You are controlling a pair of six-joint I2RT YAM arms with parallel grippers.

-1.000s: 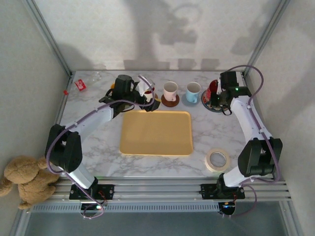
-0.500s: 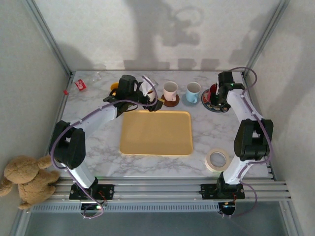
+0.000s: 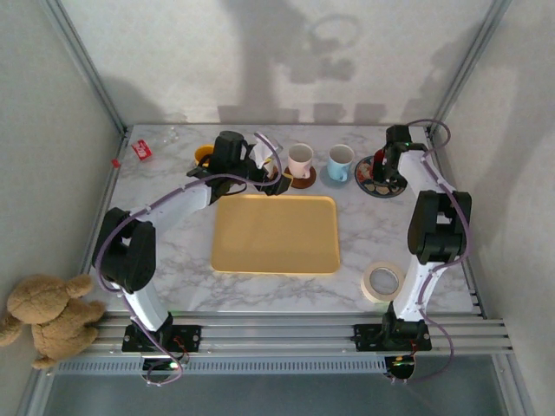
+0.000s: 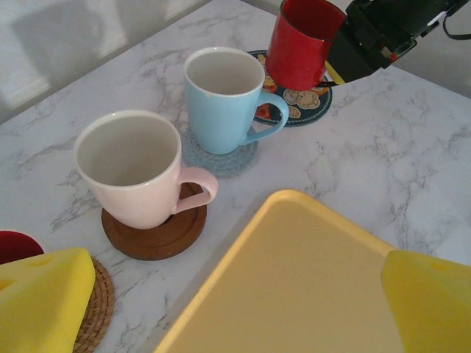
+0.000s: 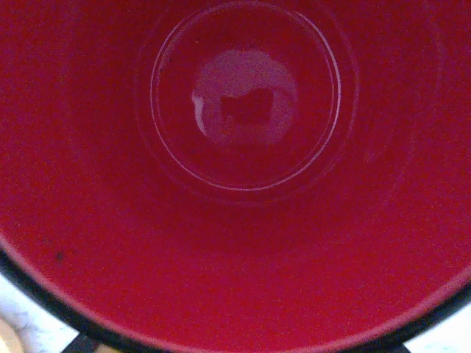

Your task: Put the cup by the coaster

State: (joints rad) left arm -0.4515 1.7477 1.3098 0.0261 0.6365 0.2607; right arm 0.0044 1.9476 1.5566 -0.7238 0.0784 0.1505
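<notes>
My right gripper should keep lowering the red cup (image 4: 296, 50), which is upright over the dark patterned coaster (image 3: 368, 183) and clear of the blue cup, until it sits flat, then let go.
A red cup (image 4: 302, 44) is held just above a dark patterned coaster (image 4: 294, 110) at the far right of the table. My right gripper (image 3: 386, 166) reaches down onto it and is shut on its handle, and the right wrist view looks straight into the cup's red inside (image 5: 243, 125). The pink cup (image 4: 132, 173) sits on a brown coaster (image 4: 158, 235), and the blue cup (image 4: 221, 99) on a grey-blue coaster (image 4: 228, 158). My left gripper (image 4: 235, 309) hangs open over the middle of the yellow tray's far edge, beside a woven coaster (image 4: 99, 309) with another cup, red inside (image 4: 15, 246).
A roll of tape (image 3: 382, 282) lies at the near right. A teddy bear (image 3: 48, 316) sits off the table's near left corner. A small red and white item (image 3: 141, 150) lies at the far left. Metal frame posts stand at the far corners.
The right arm's elbow has swung inward, to the left and towards the back, while its gripper stayed at the red cup. The left gripper has shifted slightly right and is still open.
</notes>
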